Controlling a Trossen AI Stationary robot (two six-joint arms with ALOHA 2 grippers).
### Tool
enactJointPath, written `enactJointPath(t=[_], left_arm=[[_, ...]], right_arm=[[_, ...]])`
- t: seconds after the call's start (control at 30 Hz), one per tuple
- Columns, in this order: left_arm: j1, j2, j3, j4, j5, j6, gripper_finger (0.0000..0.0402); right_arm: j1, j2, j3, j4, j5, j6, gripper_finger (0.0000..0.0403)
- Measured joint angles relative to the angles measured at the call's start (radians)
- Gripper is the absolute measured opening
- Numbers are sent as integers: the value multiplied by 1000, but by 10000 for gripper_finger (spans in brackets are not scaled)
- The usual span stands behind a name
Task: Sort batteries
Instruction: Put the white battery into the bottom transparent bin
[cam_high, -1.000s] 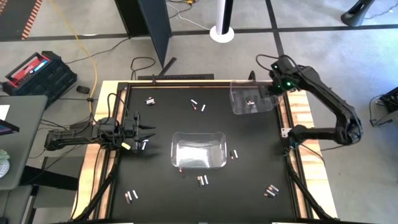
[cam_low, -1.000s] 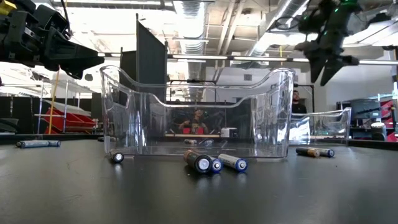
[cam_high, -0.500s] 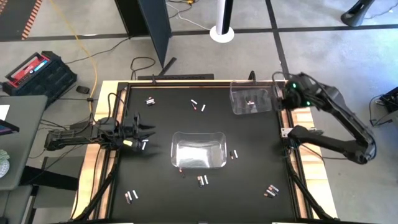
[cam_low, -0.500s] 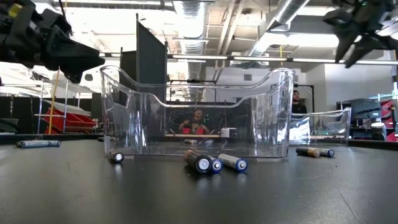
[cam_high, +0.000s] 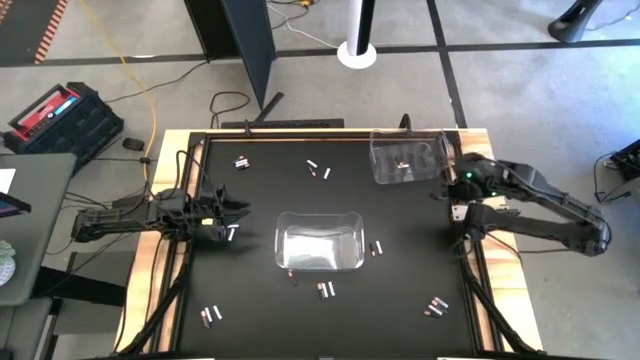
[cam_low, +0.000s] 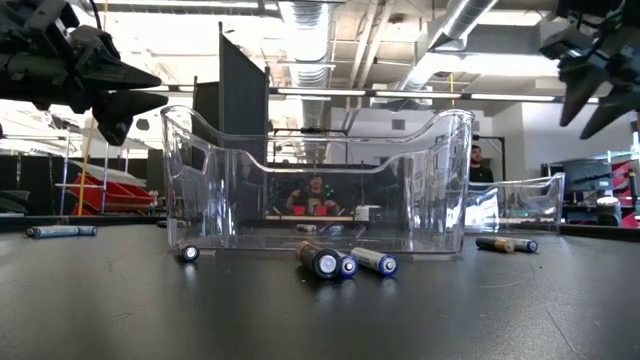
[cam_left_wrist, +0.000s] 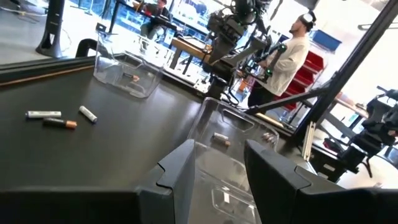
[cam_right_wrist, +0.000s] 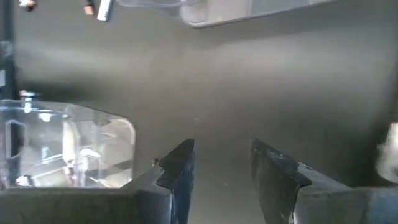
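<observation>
My right gripper is moving with open fingers toward the white battery (cam_high: 379, 247), which lies clear of the centre bin's side (cam_high: 363, 243). It should keep going until its fingers are on both sides of the battery and close.
Batteries lie scattered in small groups on the black table: at the far left (cam_high: 242, 161), far middle (cam_high: 319, 170), right of the centre bin (cam_high: 376, 249), in front of it (cam_high: 325, 290) (cam_low: 345, 262), and near both front corners (cam_high: 210, 314) (cam_high: 435, 306). One battery (cam_high: 402, 165) lies in the far right bin. My left gripper (cam_high: 238, 213) (cam_left_wrist: 217, 163) hangs open and level above the table's left side, pointing at the centre bin. My right gripper (cam_high: 445, 186) (cam_right_wrist: 221, 163) is open at the right edge, tipped down over bare mat, nothing between its fingers.
A clear plastic bin (cam_high: 318, 241) (cam_low: 315, 180) stands at the table's centre, and a second clear bin (cam_high: 406, 157) (cam_left_wrist: 127, 74) stands at the far right corner. A battery (cam_high: 232, 233) lies just below my left gripper. A person (cam_left_wrist: 289, 56) stands beyond the table.
My right gripper has swung from above the far right bin toward the table's right edge and nearer, sinking a little and rolling about its own line. My left gripper has stayed in place but rolled about its pointing line. No battery has moved.
</observation>
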Motion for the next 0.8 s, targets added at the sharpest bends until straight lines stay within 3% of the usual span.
enactJointPath(t=[0.3,0.8], left_arm=[[0,0,1,2,-42,55,132],[0,0,2,2,-46,-5,132]], right_arm=[[283,165,-34,169,117,137,168],[598,665,31,373,132,298,168]])
